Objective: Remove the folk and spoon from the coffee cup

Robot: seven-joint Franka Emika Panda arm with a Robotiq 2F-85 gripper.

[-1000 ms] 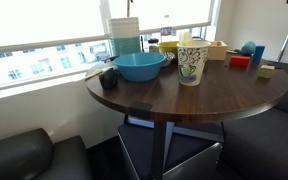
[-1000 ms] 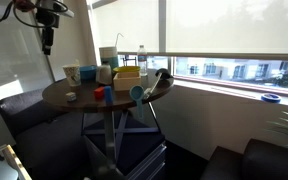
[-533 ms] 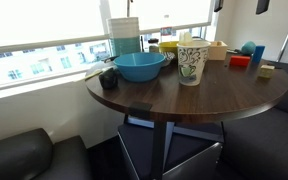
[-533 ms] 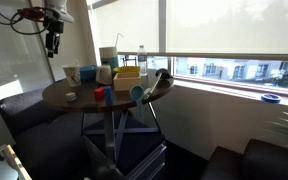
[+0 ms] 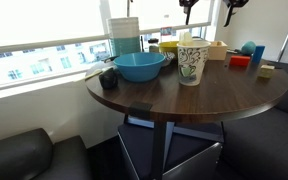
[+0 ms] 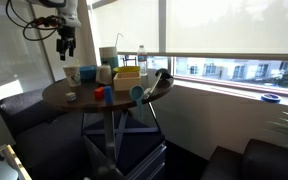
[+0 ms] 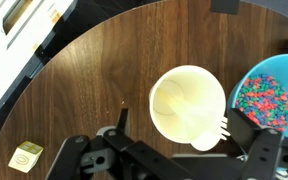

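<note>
I can see the fork and spoon heads (image 7: 223, 130) nearer my gripper's finger on the blue bowl's side, so I should shift toward the bowl (image 7: 266, 98) before closing on both.
The coffee cup (image 5: 191, 64) stands upright on the round wooden table (image 5: 184, 100), beside the blue bowl (image 5: 141, 66). It also shows in an exterior view (image 6: 72, 73). In the wrist view I look straight down into the cup (image 7: 182, 100). The pale fork (image 7: 224, 126) and spoon (image 7: 198, 138) lean on its rim nearest the gripper. My gripper (image 7: 184, 150) hangs high above the cup, open and empty, with a finger on either side. It shows at the top edge of an exterior view (image 5: 188, 10) and in the other (image 6: 67, 44).
The blue bowl (image 7: 269, 95) holds coloured beads. A small tan block (image 7: 24, 157) lies on the table. Boxes, a red block (image 5: 240, 61), a blue block (image 5: 256, 52) and a bottle crowd the back of the table by the window. A dark couch (image 5: 24, 155) stands below.
My gripper has moved sideways and down from off the table's side to a spot above the cup. The cup and utensils have not moved.
</note>
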